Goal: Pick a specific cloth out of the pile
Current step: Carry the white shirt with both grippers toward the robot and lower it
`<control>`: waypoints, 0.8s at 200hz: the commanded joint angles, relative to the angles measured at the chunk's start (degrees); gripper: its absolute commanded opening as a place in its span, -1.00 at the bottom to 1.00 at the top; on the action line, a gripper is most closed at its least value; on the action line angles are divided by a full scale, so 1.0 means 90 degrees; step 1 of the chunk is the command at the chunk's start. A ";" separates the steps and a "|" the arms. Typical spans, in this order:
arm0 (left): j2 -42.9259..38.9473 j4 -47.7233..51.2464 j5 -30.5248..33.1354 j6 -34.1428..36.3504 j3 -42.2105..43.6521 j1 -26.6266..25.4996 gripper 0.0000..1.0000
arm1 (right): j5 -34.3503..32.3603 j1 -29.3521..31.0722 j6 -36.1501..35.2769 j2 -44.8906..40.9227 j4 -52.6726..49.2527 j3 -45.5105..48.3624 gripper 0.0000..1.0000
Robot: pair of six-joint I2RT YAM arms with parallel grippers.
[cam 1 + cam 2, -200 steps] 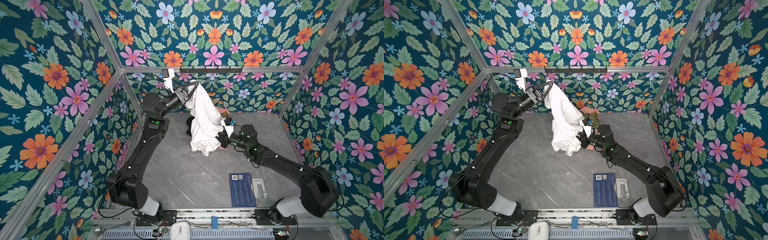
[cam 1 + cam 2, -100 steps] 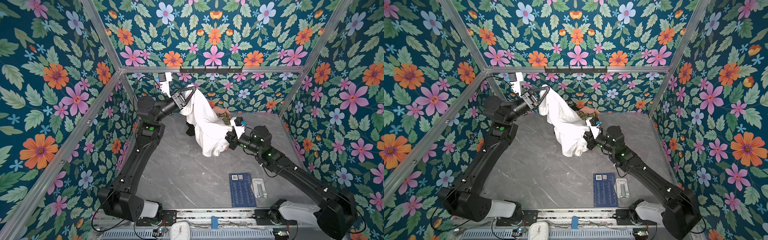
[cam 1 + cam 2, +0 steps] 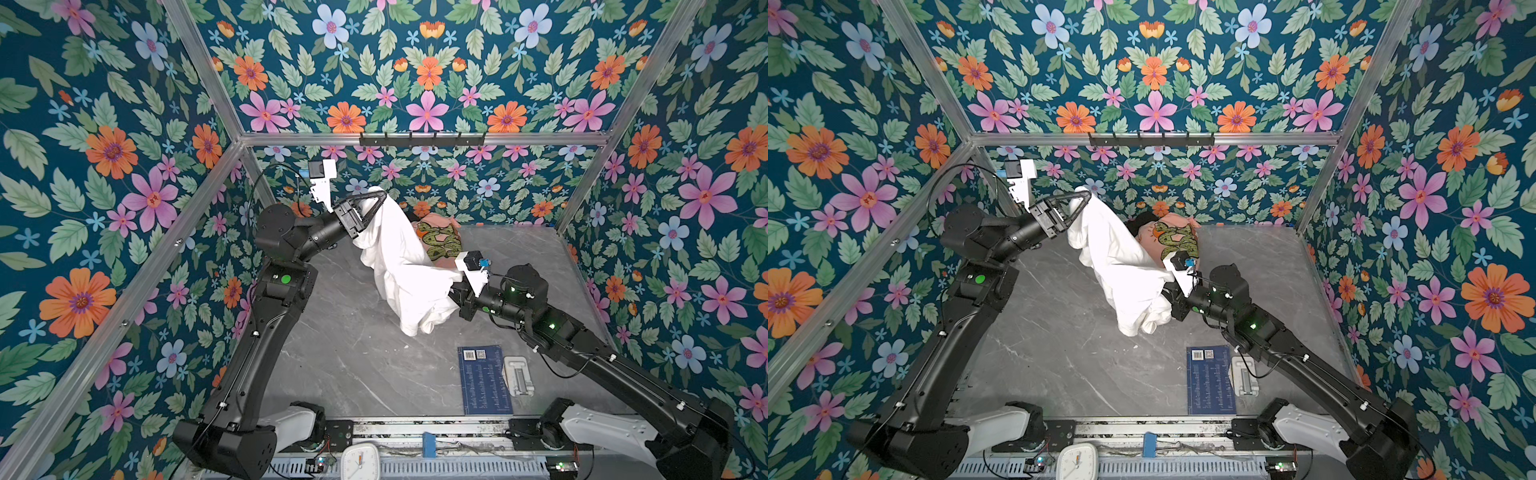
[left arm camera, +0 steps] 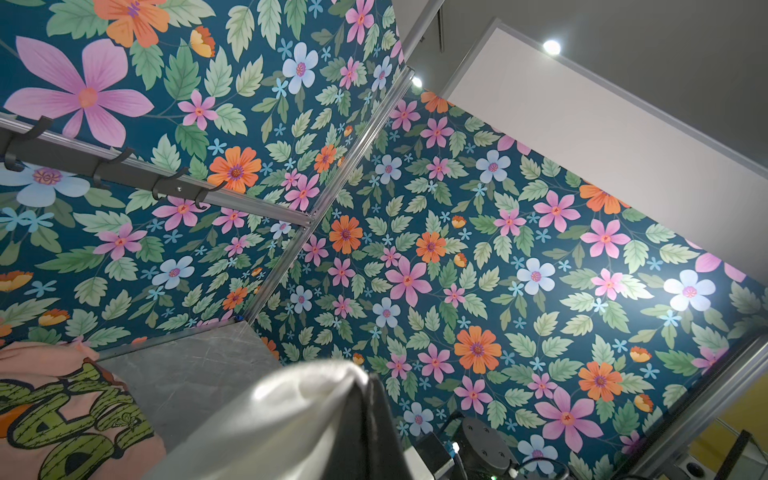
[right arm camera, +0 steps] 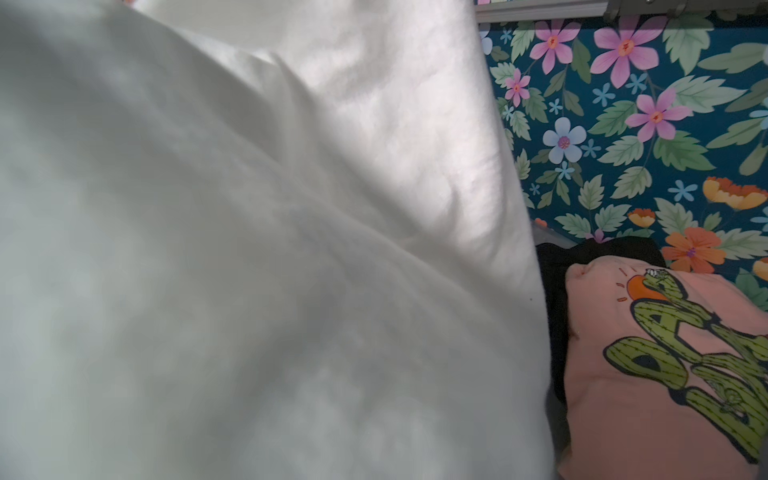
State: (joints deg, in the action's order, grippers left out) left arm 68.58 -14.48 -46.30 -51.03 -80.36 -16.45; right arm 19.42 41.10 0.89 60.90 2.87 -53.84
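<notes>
The white cloth [image 3: 397,257] is hanging free of the peach-pink shirt, so I should next lower it with both grippers toward the clear grey table in front [image 3: 392,350] and let it go there.
The cloth [image 3: 399,257] [image 3: 1113,257], large, plain and white, hangs in the air stretched between both grippers. My left gripper [image 3: 376,195] [image 3: 1081,197] is raised near the back wall and shut on the cloth's top corner; in the left wrist view the fabric [image 4: 291,415] bunches at the shut tips [image 4: 368,378]. My right gripper [image 3: 451,286] [image 3: 1165,289] is lower and buried in the cloth's folds, shut on it, and the fabric [image 5: 249,249] fills most of its wrist view. What is left of the pile lies behind: a peach-pink shirt [image 3: 436,237] [image 3: 1173,237] [image 5: 665,374] over a black garment [image 3: 1142,220] [image 5: 557,291].
A dark blue card [image 3: 484,380] and a small white fixture [image 3: 517,376] lie on the grey table at the front right. A black hook rail [image 3: 422,139] runs along the back wall. A white clock [image 3: 359,461] sits at the front edge. Floral walls enclose three sides.
The left arm swung its gripper leftward and the right gripper drew back to the right and forward. The white cloth spread out between them and came off the pile.
</notes>
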 commanded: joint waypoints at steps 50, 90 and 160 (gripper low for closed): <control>-0.1349 0.0792 0.0616 0.0325 0.1596 0.0002 -1.00 | -0.0553 0.1078 0.0081 -0.0239 -0.0410 -0.0168 -0.95; -0.2152 0.1053 0.0871 0.0155 0.2731 0.0005 -1.00 | -0.0390 0.1165 0.0535 -0.0147 -0.0189 0.0011 -1.00; -0.2430 0.1020 0.0862 0.0030 0.4203 0.0006 -1.00 | -0.0508 0.1175 0.0859 0.0048 0.0131 0.0454 -1.00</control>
State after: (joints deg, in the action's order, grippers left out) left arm 46.28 -3.99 -38.09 -51.09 -43.94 -16.45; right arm 15.90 51.62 7.35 60.90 -0.23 -50.39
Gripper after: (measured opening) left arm 0.050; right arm 0.065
